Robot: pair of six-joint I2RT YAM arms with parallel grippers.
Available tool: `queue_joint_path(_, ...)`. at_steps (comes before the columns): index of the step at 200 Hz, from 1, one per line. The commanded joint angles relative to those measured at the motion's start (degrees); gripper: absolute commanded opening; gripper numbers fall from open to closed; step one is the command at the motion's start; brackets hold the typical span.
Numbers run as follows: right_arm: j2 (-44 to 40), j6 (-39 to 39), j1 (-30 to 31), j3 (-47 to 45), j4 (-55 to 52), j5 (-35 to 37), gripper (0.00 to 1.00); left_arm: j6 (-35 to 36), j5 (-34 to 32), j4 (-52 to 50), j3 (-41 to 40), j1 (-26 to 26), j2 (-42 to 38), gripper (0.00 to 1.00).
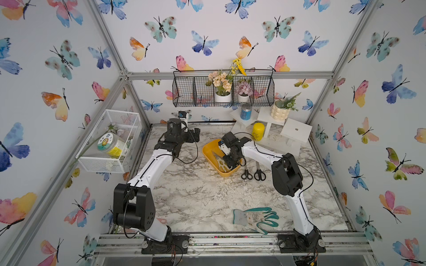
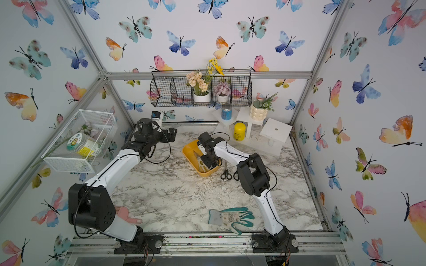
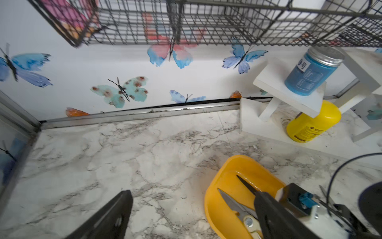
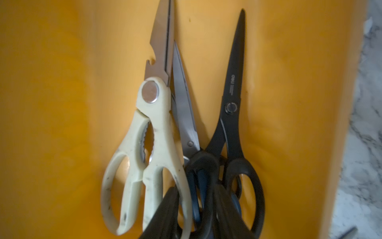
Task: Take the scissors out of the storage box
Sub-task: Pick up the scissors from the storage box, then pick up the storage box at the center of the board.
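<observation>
Next, I pull the box away with my left gripper before my right gripper puts down the cream-handled shears, because the storage box crowds the black-handled scissors beside it.
The yellow-orange storage box sits mid-table. Lying side by side in it are cream-handled shears, a steel-bladed pair with blue-black handles and an all-black pair. My right gripper reaches down into the box, its fingers on either side of the cream shears' handle loop. Two black-handled scissors lie on the table just right of the box. My left gripper hovers open and holds nothing, left of the box near the back wall.
A teal glove lies at the front. White stands at the back right carry a blue jar and a plant pot; a yellow bottle stands just behind the box. A black wire shelf basket hangs on the back wall, a white mesh basket on the left wall.
</observation>
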Motion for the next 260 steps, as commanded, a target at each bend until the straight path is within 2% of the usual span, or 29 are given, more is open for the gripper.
queue_joint_path(1, 0.7, 0.2, -0.1, -1.0, -1.6, 2.0, 0.26, -10.5, -0.8, -6.3, 0.0, -0.6, 4.4, 0.85)
queue_joint_path(27, -0.9, 1.0, -0.1, -2.3, 0.4, 1.5, 0.19, -17.5, 4.0, -9.9, 1.1, -0.7, 10.2, 0.69)
queue_joint_path(37, -1.4, 1.5, -0.1, -2.5, 1.1, 1.2, 0.17, -19.9, 5.4, -9.8, 0.8, -1.1, 11.8, 0.66)
queue_joint_path(59, -2.2, 3.6, 0.0, -2.3, 1.9, 0.0, 0.12, -21.9, 5.1, -9.4, 1.0, -3.3, 14.1, 0.65)
queue_joint_path(100, -8.1, 7.0, 0.0, -4.4, 6.5, -1.3, 0.09, -25.7, 4.5, -9.2, 1.8, -5.9, 16.9, 0.64)
queue_joint_path(180, -16.6, 7.6, -0.1, -6.0, 6.0, 5.1, 0.09, -29.7, 4.1, -9.5, 0.0, -6.7, 19.0, 0.56)
queue_joint_path(197, -17.0, 7.5, -0.1, -6.2, 5.8, 5.5, 0.09, -30.0, 4.5, -9.6, 0.6, -6.9, 20.5, 0.47)
queue_joint_path(213, -17.0, 7.5, -0.1, -6.1, 5.7, 5.3, 0.09, -30.6, 5.2, -10.6, 2.0, -6.9, 22.3, 0.2)
queue_joint_path(220, -17.2, 7.7, -0.1, -6.3, 5.7, 5.3, 0.09, -30.8, 5.2, -10.9, 2.4, -6.8, 22.9, 0.12)
queue_joint_path(260, -18.6, 8.5, -0.1, -8.9, 6.5, 4.6, 0.09, -30.9, 2.6, -12.1, 2.6, -5.3, 22.6, 0.08)
